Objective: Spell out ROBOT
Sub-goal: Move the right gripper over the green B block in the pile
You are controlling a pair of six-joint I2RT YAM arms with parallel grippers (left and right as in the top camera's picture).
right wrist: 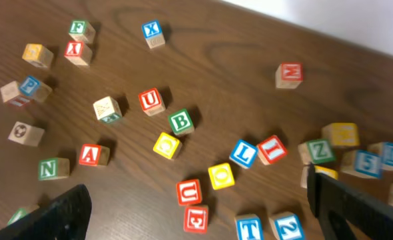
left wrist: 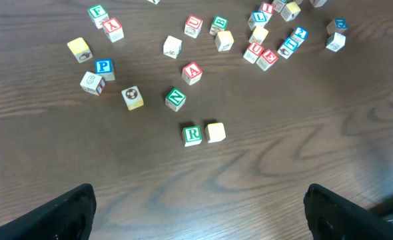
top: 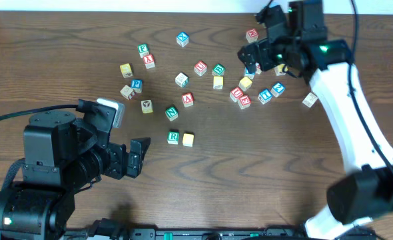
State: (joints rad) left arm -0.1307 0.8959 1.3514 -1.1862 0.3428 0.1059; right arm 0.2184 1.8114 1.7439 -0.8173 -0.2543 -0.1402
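Observation:
The robot's right gripper should move next toward the B block point(right wrist: 181, 122) until its fingers straddle it, since a gap point(right wrist: 167, 113) separates the green B block from the red U block.
A green R block point(top: 173, 137) lies mid-table with a plain yellow-faced block point(top: 188, 139) just right of it, a small gap between them; both also show in the left wrist view, the R block point(left wrist: 192, 135) and the yellow block point(left wrist: 216, 132). In the right wrist view I see a yellow O block point(right wrist: 221, 176), a green B block point(right wrist: 180, 121) and a blue T block point(right wrist: 249, 227) among the scattered letters. My left gripper point(top: 133, 159) is open and empty, well in front of the R block. My right gripper point(top: 262, 59) is open and empty above the far right cluster.
Several other letter blocks are spread over the far half of the table: N point(top: 171, 113), A point(top: 188, 100), P point(top: 136, 85), red U point(right wrist: 150, 100), red E point(right wrist: 196, 218), blue 2 point(right wrist: 286, 227). The table's back edge meets a white wall point(right wrist: 330, 20).

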